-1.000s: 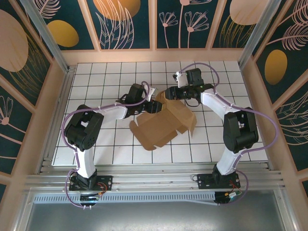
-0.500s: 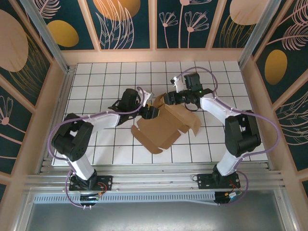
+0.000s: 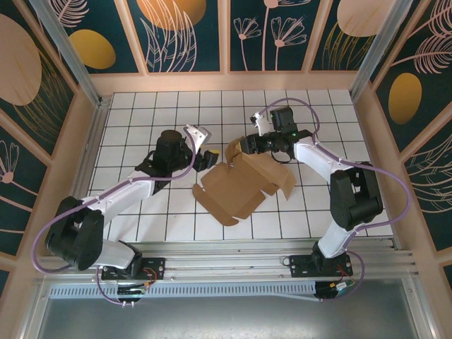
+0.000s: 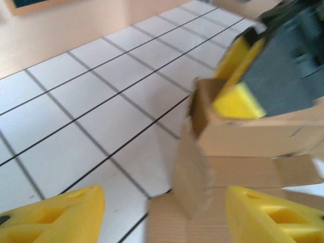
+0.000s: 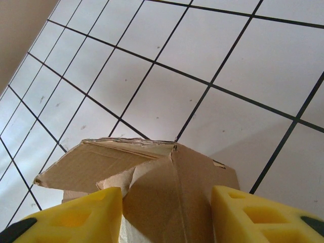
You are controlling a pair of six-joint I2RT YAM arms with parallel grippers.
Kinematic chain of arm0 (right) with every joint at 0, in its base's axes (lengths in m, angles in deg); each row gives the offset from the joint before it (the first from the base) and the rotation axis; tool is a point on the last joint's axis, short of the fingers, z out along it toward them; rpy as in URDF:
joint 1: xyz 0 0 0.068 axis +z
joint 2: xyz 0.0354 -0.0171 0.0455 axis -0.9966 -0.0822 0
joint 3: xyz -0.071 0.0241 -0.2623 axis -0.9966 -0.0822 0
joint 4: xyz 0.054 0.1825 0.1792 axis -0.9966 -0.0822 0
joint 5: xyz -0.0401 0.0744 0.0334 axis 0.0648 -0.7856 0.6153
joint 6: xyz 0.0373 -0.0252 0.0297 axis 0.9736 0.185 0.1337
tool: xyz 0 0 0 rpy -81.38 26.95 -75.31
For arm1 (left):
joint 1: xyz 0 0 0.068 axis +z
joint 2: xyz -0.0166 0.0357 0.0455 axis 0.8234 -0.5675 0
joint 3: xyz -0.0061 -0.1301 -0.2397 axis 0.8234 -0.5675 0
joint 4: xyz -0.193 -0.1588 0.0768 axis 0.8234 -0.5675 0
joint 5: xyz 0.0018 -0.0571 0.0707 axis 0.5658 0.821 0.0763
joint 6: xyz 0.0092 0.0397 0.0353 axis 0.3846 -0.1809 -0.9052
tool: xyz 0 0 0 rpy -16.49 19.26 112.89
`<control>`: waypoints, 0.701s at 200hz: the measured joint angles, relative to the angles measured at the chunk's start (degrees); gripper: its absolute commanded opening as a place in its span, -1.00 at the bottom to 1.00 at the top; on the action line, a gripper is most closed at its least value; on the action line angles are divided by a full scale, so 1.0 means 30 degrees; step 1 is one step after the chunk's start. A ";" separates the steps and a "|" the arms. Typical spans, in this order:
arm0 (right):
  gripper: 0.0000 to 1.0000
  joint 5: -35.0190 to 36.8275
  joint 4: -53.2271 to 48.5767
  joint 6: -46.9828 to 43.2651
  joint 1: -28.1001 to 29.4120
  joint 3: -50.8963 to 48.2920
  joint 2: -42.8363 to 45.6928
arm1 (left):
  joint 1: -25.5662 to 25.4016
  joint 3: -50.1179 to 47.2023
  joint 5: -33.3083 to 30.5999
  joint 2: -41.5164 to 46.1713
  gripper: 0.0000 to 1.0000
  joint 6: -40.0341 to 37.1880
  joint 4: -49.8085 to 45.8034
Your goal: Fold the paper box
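The loose upright flap sticks out from the side of the raised box, so the robot's left gripper should grip the box's end there while the right gripper holds the far corner of that side steady.
The paper box is a brown die-cut cardboard piece lying mid-table, partly folded, with its far flaps raised. My right gripper holds the raised far corner; in the right wrist view its yellow fingers press both sides of the folded cardboard, the gripper shut on it. My left gripper hovers just left of the box, open. In the left wrist view its gripper stands wide apart, with a loose upright flap between and beyond the fingers, untouched. The right gripper's yellow pad pinches the box wall there.
The white gridded table is fenced by wooden walls at the back and sides. An aluminium rail runs along the near edge by the arm bases. Bare grid lies left of and beyond the box.
My left arm has drawn back to the left, off the box's left flap, and its gripper now stands open beside it. The right gripper has stayed on the far corner.
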State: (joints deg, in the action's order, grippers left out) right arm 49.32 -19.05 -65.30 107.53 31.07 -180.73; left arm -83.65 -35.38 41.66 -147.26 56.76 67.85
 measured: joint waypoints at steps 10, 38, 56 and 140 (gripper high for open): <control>-0.01 -0.0007 -0.0124 0.0000 0.0000 0.0073 0.0000 | 0.0503 0.0080 0.0102 -0.0852 0.29 -0.0612 -0.0044; -0.01 -0.0124 -0.0554 -0.0058 0.0000 0.0299 0.0000 | 0.1020 0.1115 0.1180 -0.3643 0.30 -0.1960 -0.0947; 0.02 -0.0262 -0.0933 -0.0066 0.0000 0.0495 0.0000 | 0.0998 0.2375 0.2259 -0.5122 0.30 -0.2470 -0.1515; 0.02 -0.0721 -0.2149 -0.0051 -0.0022 0.1151 -0.0036 | 0.0845 0.6521 0.6411 -0.9238 0.17 -0.3016 -0.2397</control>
State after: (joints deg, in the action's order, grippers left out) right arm 47.16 -25.49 -65.46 107.46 34.52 -180.84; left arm -81.12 -15.82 60.89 -174.98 47.71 60.66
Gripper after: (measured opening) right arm 0.509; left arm 0.601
